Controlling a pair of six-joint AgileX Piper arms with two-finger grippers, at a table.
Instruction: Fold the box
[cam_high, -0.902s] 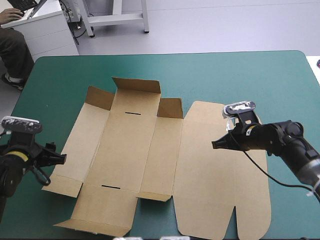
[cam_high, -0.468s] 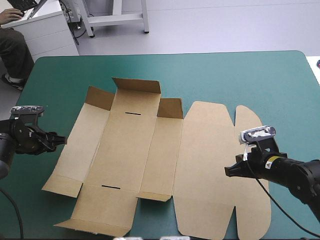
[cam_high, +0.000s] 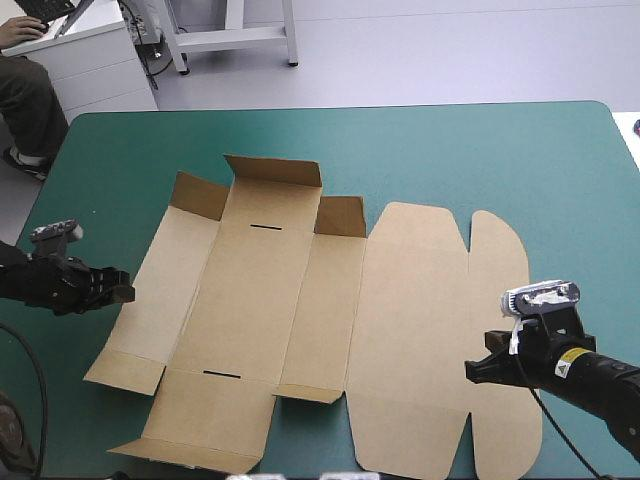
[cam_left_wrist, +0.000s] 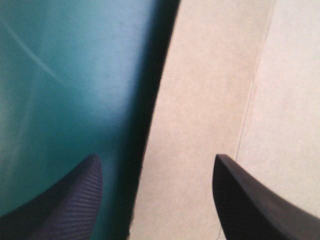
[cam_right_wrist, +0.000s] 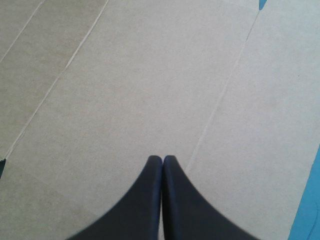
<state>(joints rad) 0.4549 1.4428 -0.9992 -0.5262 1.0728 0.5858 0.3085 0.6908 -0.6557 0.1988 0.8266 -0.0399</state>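
Note:
The panel beside my left gripper has a straight crease along its border, so I expect it to swing up as a side of the box when I lift it and bring its end flaps along.
The brown box lies as a cut sheet, mostly flat, on the teal-green cover, its far flaps slightly raised. My left gripper sits low at the sheet's left edge, open. In the left wrist view that edge of the box runs between the two black fingers of my left gripper, one over the cover, one over the board. My right gripper is shut, resting over the wide right panel near its front. The right wrist view shows my right gripper as one pointed arch against the box.
The teal-green table cover lies bare beyond the box, toward the far edge. A narrow strip of cover shows left of the sheet, near the front left corner.
My right gripper has drawn back toward the table's front over the right panel, staying shut. My left arm dropped lower and its gripper reached the sheet's left edge.

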